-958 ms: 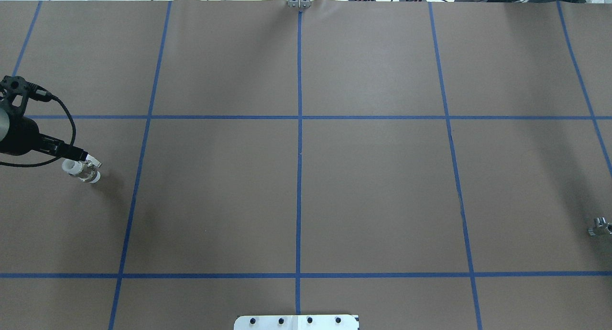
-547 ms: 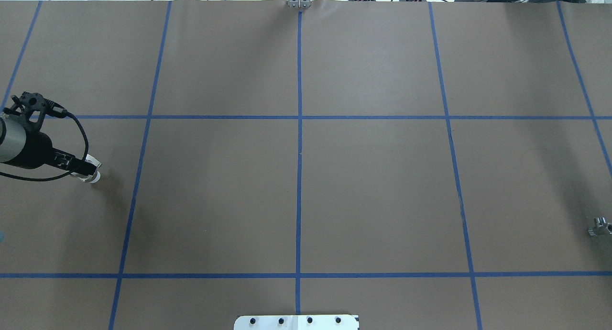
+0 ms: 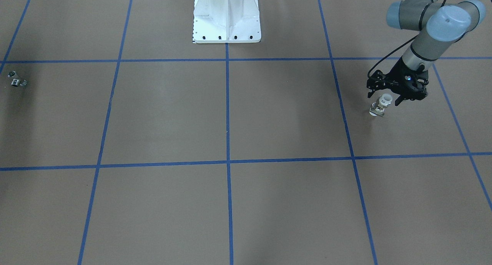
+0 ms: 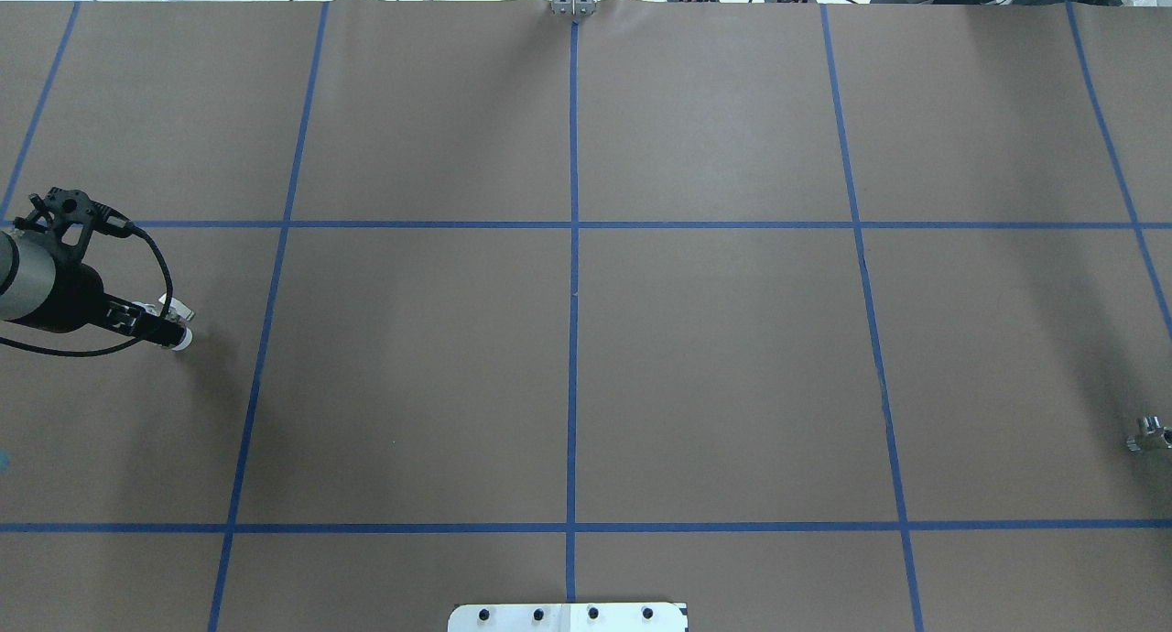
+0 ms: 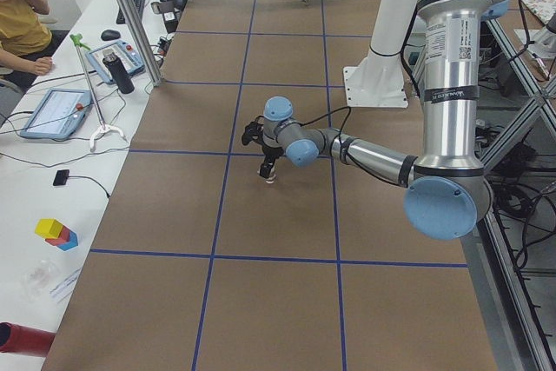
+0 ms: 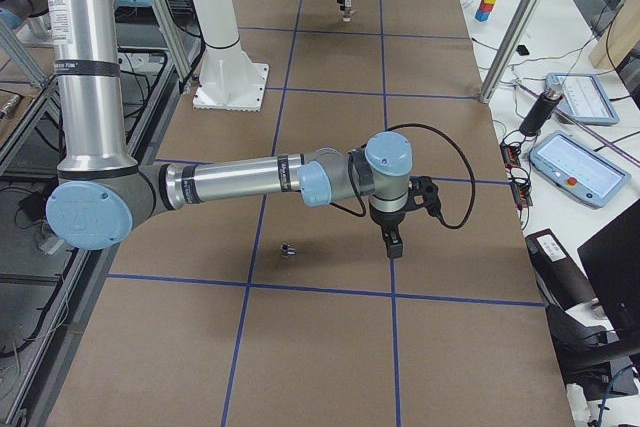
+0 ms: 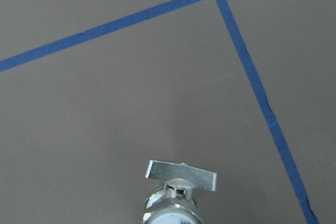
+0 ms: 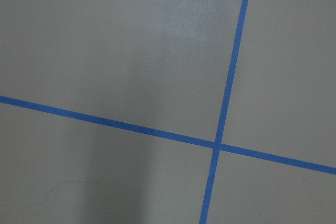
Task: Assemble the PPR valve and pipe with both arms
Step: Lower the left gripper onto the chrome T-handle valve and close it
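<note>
The PPR valve stands upright on its white lower end by itself, so it should stay upright when I move it and put it down.
The PPR valve stands at the table's left side, with its white collar on top and silvery body below. My left gripper hangs over it with its fingers spread on either side of the collar, open and not closed on it. From overhead the gripper covers most of the valve. The left wrist view shows the valve's flat crossbar at the bottom edge. The shiny metal pipe lies far right and also shows in the front view. My right gripper hangs beside the pipe; I cannot tell whether it is open or shut.
Blue tape lines divide the brown table into squares. The white robot base plate sits at the robot's edge. An operators' desk with tablets and a bottle runs along the far side, with a person seated there.
My left gripper has moved over the valve and come down around it, so it now covers most of it from overhead. The pipe has not moved.
</note>
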`<state>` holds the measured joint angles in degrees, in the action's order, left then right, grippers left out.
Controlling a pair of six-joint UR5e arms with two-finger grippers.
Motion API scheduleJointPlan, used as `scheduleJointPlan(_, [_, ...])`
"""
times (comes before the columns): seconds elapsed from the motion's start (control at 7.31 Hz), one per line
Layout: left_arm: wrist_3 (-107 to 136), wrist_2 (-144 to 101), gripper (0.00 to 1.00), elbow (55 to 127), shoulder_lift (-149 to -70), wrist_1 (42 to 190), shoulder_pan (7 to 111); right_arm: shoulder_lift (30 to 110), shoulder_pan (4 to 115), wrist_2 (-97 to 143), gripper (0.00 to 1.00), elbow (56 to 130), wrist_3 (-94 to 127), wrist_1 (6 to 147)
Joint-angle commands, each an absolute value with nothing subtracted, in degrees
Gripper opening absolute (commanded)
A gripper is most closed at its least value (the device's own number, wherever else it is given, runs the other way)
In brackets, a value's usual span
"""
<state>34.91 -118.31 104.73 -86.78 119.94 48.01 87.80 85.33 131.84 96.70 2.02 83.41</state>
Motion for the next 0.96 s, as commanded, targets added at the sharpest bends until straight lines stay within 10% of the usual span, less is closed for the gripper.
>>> scheduleJointPlan(0.0, [34.8, -118.2, 0.91, 104.7, -86.7, 120.0, 47.9, 87.8, 85.3, 131.8, 1.00, 96.7, 2.0, 83.4])
scheduleJointPlan(0.82, [34.5, -117.3, 0.72, 104.5, -86.7, 120.0, 47.8, 87.8, 85.2, 131.8, 1.00, 96.7, 2.0, 83.4])
